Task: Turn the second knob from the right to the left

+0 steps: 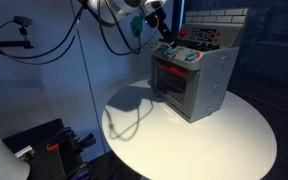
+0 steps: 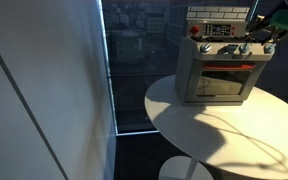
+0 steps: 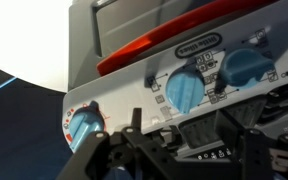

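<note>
My gripper's open fingers are short of the middle knob's ridge (image 3: 183, 113). I should move them forward around that ridge (image 3: 185, 91) before I close them and turn the middle knob.
A grey toy oven (image 1: 194, 85) (image 2: 219, 75) stands on the round white table (image 1: 234, 140). Its front panel carries blue knobs in a row. In the wrist view, which looks upside down, the second knob (image 3: 184, 90) in from the oven's edge sits mid-frame. An end knob with a red ring (image 3: 82, 128) is left of it and another blue knob (image 3: 244, 68) is to its right. My gripper (image 3: 184, 138) (image 1: 162, 32) (image 2: 256, 40) hovers at the panel just off that middle knob, jaws apart and touching none of the knobs. Two dark fingers show, at the lower left and lower right.
The oven door with its red handle (image 3: 174, 45) lies just beyond the knobs. Cables (image 1: 114, 35) hang from the arm over the table's far side. A dark window wall (image 2: 134, 60) stands behind the table.
</note>
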### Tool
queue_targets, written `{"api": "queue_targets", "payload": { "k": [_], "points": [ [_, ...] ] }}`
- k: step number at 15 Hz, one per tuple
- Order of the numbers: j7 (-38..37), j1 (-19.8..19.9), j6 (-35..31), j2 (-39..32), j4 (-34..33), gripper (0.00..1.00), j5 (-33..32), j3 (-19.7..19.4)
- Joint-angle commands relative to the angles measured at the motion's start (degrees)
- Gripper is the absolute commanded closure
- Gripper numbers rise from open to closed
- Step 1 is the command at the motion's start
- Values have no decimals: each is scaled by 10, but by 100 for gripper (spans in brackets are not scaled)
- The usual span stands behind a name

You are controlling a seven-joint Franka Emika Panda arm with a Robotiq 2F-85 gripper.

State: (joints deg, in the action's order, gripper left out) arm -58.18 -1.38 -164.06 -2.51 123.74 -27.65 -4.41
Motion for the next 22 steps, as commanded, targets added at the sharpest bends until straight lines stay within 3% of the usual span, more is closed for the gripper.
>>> {"api": "queue_targets", "payload": {
  "k": [1, 2, 3, 4, 7, 11, 22],
  "points": [
    [1, 0, 17, 10, 4, 31, 7, 1],
    [0, 0, 17, 9, 3, 31, 7, 1],
    [-1, -1, 18, 7, 1, 35, 6, 1],
    [-2, -1, 19, 6, 0, 47, 5, 1],
    [-2, -1, 22, 4, -2, 56, 6, 1],
    [-2, -1, 27, 0, -5, 49, 7, 1],
    [-5, -4, 40, -10, -19, 50, 8, 3]
  ]
}}
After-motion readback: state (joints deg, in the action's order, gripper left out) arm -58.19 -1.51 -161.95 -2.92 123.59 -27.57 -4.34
